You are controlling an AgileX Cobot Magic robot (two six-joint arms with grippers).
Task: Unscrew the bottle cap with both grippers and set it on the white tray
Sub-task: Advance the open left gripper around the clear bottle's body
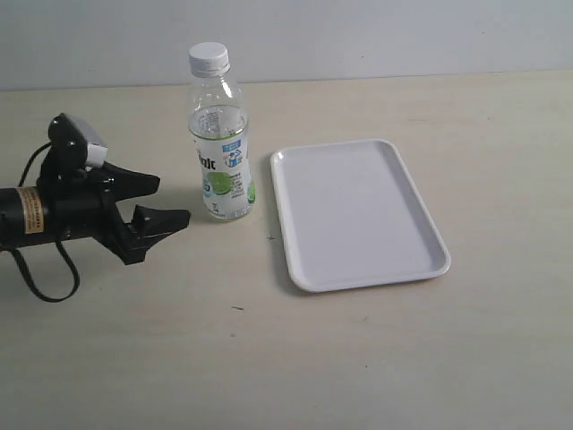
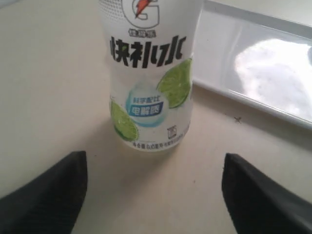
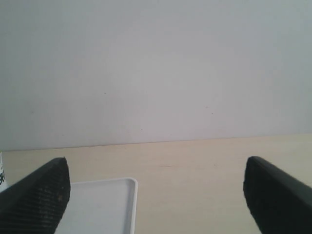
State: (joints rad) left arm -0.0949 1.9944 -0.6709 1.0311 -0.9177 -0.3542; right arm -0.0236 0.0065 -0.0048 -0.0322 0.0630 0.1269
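Observation:
The upright bottle (image 1: pixel 220 134) stands centred in front of my left gripper's open fingers. I should carry on moving toward the lime label (image 1: pixel 225 173) until there is a finger on each side of it, and then close them.
The clear bottle (image 1: pixel 220 152) with the lime label stands upright on the table, its white ribbed cap (image 1: pixel 209 57) screwed on top. My left gripper (image 1: pixel 166 200) is open just left of the bottle's base, its black fingers apart and not touching it. In the left wrist view the bottle (image 2: pixel 150 73) fills the middle, ahead of the open left gripper (image 2: pixel 155 187). The white tray (image 1: pixel 356 212) lies flat to the right of the bottle. My right gripper (image 3: pixel 156 192) is open with nothing between its fingers, and it is outside the exterior view; a corner of the tray (image 3: pixel 105 204) shows below it.
The beige table (image 1: pixel 295 358) stretches wide around the bottle and tray. A pale wall (image 1: pixel 358 36) rises behind the table's far edge. A black cable (image 1: pixel 49 278) loops from the left arm onto the table.

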